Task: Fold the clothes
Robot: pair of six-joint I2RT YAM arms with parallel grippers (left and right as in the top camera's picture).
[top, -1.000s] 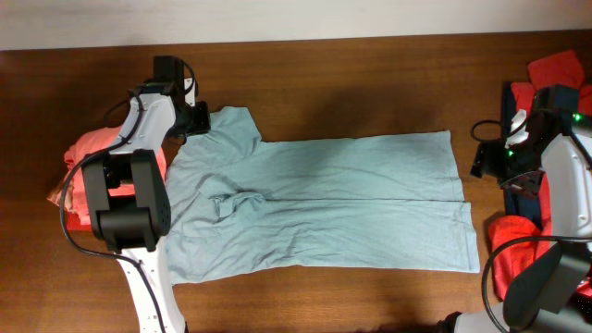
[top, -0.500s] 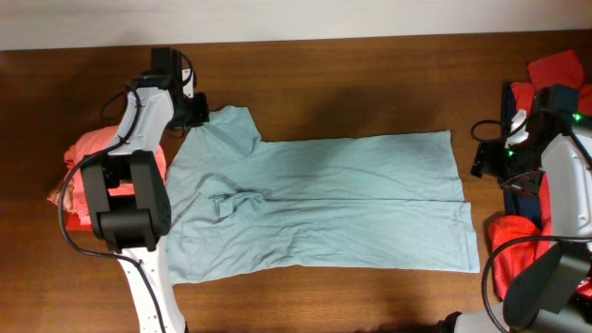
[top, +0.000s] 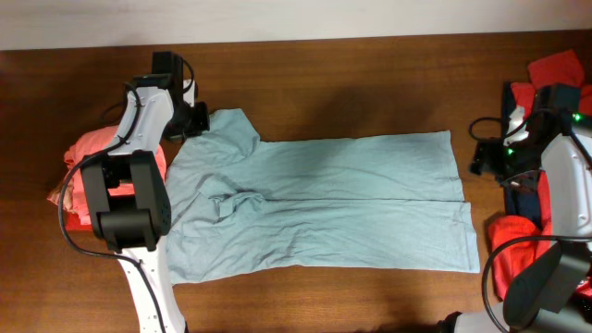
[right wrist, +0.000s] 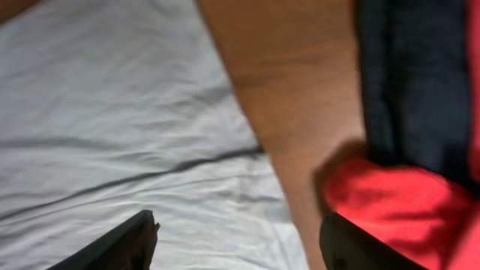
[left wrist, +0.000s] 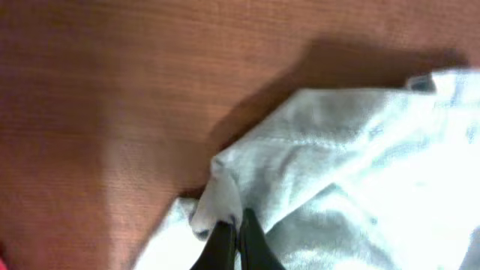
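Observation:
My right gripper should keep moving in because the T-shirt's far hem corner point(top: 447, 137) is flat and clear of the navy clothes. It should go on until it pinches that corner.
The large pale grey-blue T-shirt point(top: 314, 203) lies spread across the wooden table, collar to the left and hem to the right. My left gripper point(top: 199, 120) sits at the far-left sleeve's edge. In the left wrist view its jaws point(left wrist: 234, 221) are shut on a pinched fold of that sleeve point(left wrist: 352, 165). My right gripper point(top: 481, 157) hovers by the shirt's right hem. In the right wrist view it point(right wrist: 236, 225) stands open above the shirt's point(right wrist: 112, 112) edge, with nothing between its fingers.
A coral-red garment point(top: 79, 162) is bunched under the left arm at the table's left edge. Red clothes point(top: 560, 69) and navy clothes point(right wrist: 412, 75) are heaped at the right, with another red heap point(top: 513, 245) near the right arm's base. Bare wood point(top: 370, 83) runs behind the shirt.
The left gripper's jaws have closed on the sleeve's edge. The right gripper has shifted slightly and stays open.

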